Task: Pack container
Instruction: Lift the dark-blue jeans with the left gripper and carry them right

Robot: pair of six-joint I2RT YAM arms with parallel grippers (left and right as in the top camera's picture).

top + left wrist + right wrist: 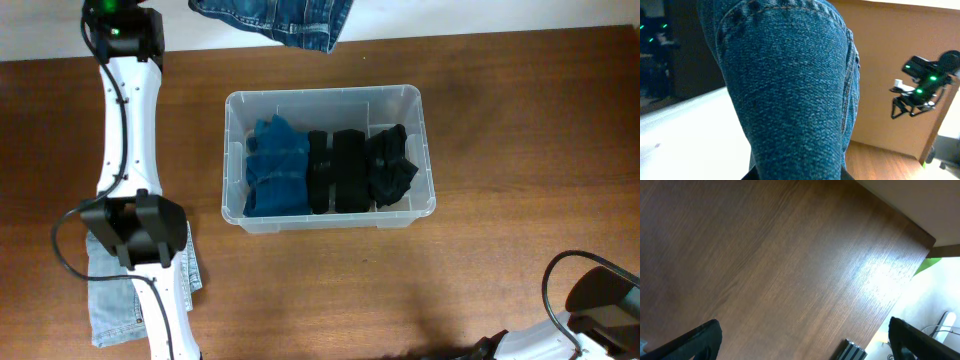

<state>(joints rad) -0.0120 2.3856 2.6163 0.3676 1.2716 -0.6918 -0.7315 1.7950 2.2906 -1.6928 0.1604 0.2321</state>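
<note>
The dark blue jeans [290,20] are hanging past the far rim of the container, so my left gripper should swing back and lower the jeans onto the folded blue garment [278,172].
The clear plastic container [236,110] stands in the middle of the table. It holds a folded blue garment [275,168], a folded black one [335,172] and a crumpled black one [392,165]. Dark blue jeans [290,18] hang at the top edge of the overhead view, beyond the container. Denim [790,85] fills the left wrist view, running down between the dark fingers of my left gripper [798,176], which is shut on it. My right gripper [805,345] stands wide open over bare wood near the table's edge, nothing between its fingers [700,340].
A light-blue denim piece [108,305] lies at the front left, partly under the left arm [130,150]. The right arm [600,300] sits at the front right corner. A black metal rail [855,351] shows by the table edge.
</note>
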